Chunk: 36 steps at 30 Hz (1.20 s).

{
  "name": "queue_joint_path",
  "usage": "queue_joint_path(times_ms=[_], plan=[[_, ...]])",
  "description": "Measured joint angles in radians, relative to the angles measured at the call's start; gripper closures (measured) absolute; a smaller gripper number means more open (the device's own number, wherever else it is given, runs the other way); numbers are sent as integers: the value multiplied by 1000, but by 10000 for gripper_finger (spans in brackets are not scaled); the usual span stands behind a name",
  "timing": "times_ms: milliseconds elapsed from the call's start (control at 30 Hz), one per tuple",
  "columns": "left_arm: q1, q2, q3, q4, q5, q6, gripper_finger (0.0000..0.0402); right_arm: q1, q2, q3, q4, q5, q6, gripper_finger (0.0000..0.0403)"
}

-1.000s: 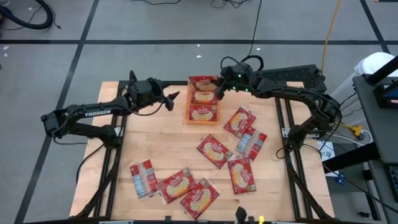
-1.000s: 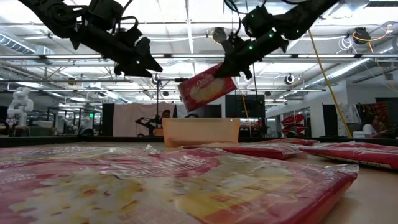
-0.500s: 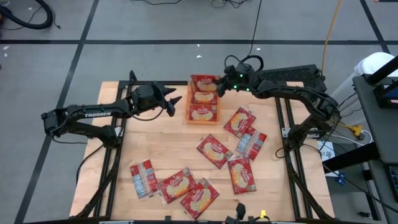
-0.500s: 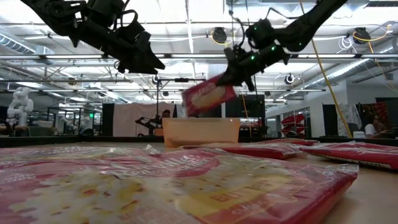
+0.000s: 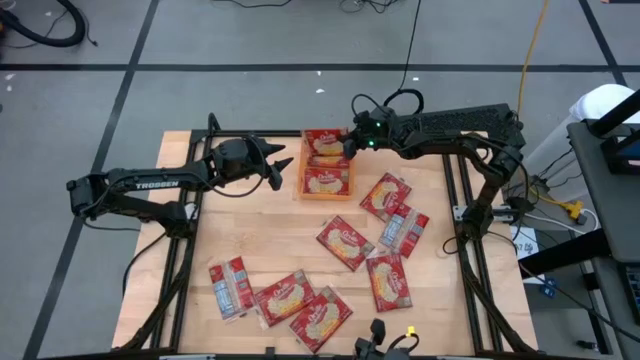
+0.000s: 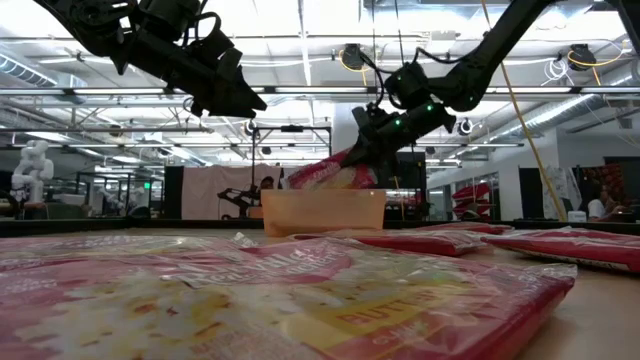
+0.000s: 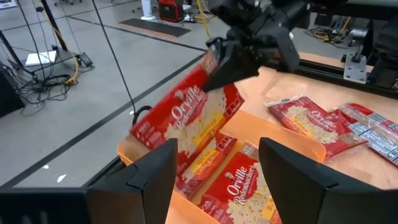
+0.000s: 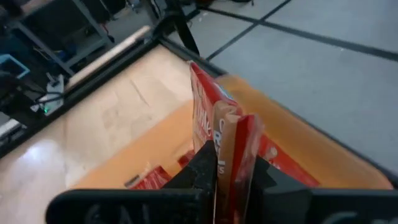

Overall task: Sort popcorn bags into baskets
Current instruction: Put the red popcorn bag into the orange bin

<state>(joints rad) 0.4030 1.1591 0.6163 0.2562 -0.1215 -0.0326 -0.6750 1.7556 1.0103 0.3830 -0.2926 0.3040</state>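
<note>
The popcorn bag in the robot's right gripper lies at a slant across the orange basket's rim (image 7: 129,147), so the robot should let go of it inside (image 7: 208,163) and then push it flat with closed fingers.
The orange basket (image 5: 327,192) stands at the table's far middle, with two red popcorn bags (image 7: 239,186) lying flat in it. My right gripper (image 5: 350,145) hangs over the basket's far end, shut on a third bag (image 5: 322,142), which slants down from it. My left gripper (image 5: 281,172) hovers just left of the basket, raised above the table. Its fingers are open and hold nothing (image 7: 217,180). Several more bags (image 5: 345,243) lie flat on the wood nearer the front. My right gripper pinches the bag's upper end (image 8: 230,146) between its two fingers, one on each flat face. The fingers come from the table's right, slanting down. The bag tilts down and away from them; its free end (image 6: 312,180) dips to the basket's rim. Whether it rests there, I cannot tell.
Loose bags lie in a group right of centre (image 5: 385,197) (image 5: 405,228) (image 5: 388,280). Another group lies at the near left (image 5: 229,288) (image 5: 283,297) (image 5: 320,315). Bare wood (image 5: 240,225) shows between the basket and these groups. Black frame rails run along the table's sides.
My right gripper has come down toward the basket, rolling its wrist, with the bag still pinched. The bag hung well above the basket; now its free end has sunk to the rim. My left gripper has edged slightly toward the basket.
</note>
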Motion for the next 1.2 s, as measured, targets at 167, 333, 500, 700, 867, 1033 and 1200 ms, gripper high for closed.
queue_joint_path(times_ms=[167, 333, 500, 700, 867, 1033, 1200], plan=[[0, 0, 0, -1, 1, -9, 172, 0, 38, 0, 17, 2, -54, 361], [-18, 0, 0, -6, 21, -32, 172, 0, 60, 0, 47, 5, -104, 330], [-26, 0, 0, -3, 23, -29, 172, -7, 59, 0, 59, 59, -148, 287], [-26, 0, 0, 2, 23, -29, 172, -18, 59, 0, 51, 184, -219, 245], [-26, 0, 0, 2, 23, -29, 172, -19, 59, 1, 55, 241, -257, 229], [-26, 0, 0, 0, 23, -31, 172, -9, 42, 1, 55, 241, -251, 228], [-26, 0, 0, -12, 23, -29, 172, 42, 18, 4, 41, 206, -263, 240]])
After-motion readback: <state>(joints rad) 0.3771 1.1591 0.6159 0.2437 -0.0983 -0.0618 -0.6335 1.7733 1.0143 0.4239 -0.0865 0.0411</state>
